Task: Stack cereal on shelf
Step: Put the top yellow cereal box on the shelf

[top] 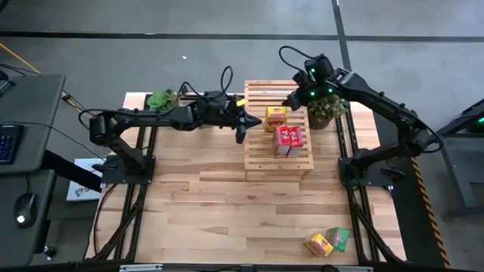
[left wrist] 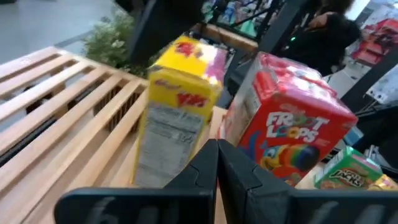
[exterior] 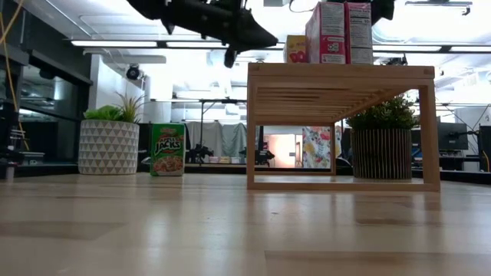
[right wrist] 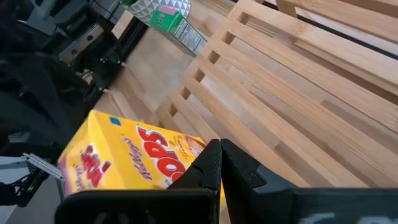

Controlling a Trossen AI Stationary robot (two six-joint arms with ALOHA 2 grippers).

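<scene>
Next, my left gripper turns the yellow box (top: pixel 275 115) together with the other gripper to match the red box, because the yellow box's narrow side (left wrist: pixel 169 140) faces my left gripper beside the red box's front.
The slatted wooden shelf (top: pixel 261 160) (exterior: pixel 337 73) stands on its legs at the table's far middle. On it stand one yellow cereal box (top: pixel 276 118) (left wrist: pixel 174 118) (right wrist: pixel 130 162) and two red boxes (top: pixel 288 140) (exterior: pixel 337 31) (left wrist: pixel 292 130) side by side. My left gripper (top: pixel 243 127) (left wrist: pixel 217 155) hovers shut at the shelf's left edge, pointing at the yellow box. My right gripper (top: pixel 292 101) (right wrist: pixel 219 152) is shut over the shelf's far part, just beyond the yellow box. A green box (exterior: pixel 167 149) (right wrist: pixel 177 25) stands on the table by the white pot. My right gripper has its shut fingertips (right wrist: pixel 211 162) close above the yellow box's far upper edge (right wrist: pixel 180 146), coming from the far right and slanting down. I cannot tell whether they touch it. My left gripper touches nothing.
A yellow box (top: pixel 318 244) and a green box (top: pixel 338 238) lie on the table's near right corner. A potted plant in a white pot (top: pixel 162 99) (exterior: pixel 109 139) stands far left, another in a dark pot (top: pixel 327 108) (exterior: pixel 381 142) right of the shelf. Bare tabletop (top: pixel 227 211) lies nearer.
</scene>
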